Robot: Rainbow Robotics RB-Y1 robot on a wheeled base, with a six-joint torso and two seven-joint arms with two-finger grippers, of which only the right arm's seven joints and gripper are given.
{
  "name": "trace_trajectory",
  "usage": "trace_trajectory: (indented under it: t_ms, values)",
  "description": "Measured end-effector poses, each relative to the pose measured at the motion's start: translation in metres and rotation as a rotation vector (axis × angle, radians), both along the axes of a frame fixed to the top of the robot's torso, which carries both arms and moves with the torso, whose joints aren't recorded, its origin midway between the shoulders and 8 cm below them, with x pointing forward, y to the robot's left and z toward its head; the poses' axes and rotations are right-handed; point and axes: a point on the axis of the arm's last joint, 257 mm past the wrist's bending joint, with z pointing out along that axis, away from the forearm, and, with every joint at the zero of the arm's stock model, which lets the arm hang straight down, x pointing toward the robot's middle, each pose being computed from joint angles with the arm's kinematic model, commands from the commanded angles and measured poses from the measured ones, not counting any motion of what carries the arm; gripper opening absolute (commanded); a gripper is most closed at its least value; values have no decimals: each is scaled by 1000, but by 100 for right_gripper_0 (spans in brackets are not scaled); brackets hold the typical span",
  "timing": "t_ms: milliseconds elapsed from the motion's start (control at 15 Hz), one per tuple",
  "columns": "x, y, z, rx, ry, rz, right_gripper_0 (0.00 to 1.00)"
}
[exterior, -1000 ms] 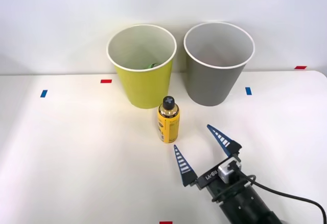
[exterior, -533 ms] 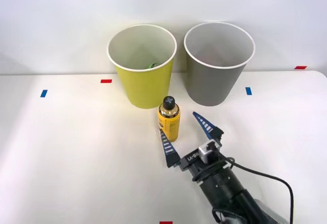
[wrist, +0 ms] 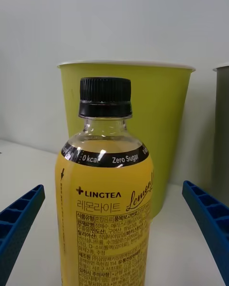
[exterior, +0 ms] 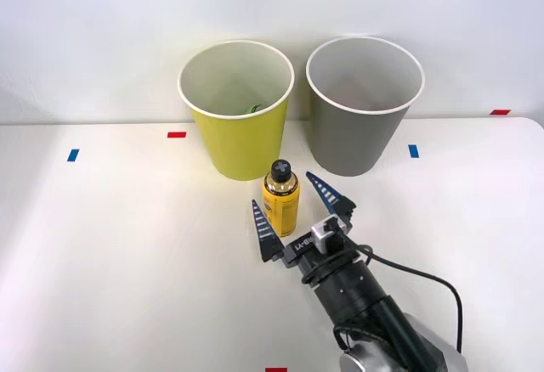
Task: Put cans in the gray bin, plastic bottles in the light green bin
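Observation:
Something greenish is already in the wide light green bin, so the yellow plastic bottle will tip and lean against the bin's side when I drop it in.
A small yellow plastic bottle with a black cap stands upright on the white table, just in front of the light green bin. The gray bin stands to that bin's right. Something greenish lies inside the light green bin, near its rim. My right gripper is open, with one blue finger on each side of the bottle's lower body and a gap to it on both sides. Up close in the wrist view, the bottle stands between the two fingertips, with the light green bin right behind it.
The white table has small red and blue tape marks near its edges. A white wall stands close behind the two bins. My arm's black cable loops to the right of the wrist.
My right gripper has moved forward and to the left, from short of the bottle to straddling it with its open fingers. The bottle and both bins have stayed put.

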Motion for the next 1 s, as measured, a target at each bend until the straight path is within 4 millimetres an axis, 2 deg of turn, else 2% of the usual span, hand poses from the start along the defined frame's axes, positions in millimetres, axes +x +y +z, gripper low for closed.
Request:
trace_trajectory:
  t_ms: [200, 600, 667, 733, 800, 1000]
  values:
    - [9, 0, 2, -3, 13, -10, 100]
    - [12, 2, 5, 4, 11, -25, 100]
    - [13, 3, 6, 4, 13, -27, 73]
    - [14, 3, 6, 2, 14, -30, 12]
    - [15, 4, 6, -2, 15, -32, 0]
    - [15, 2, 5, -11, 13, -36, 0]
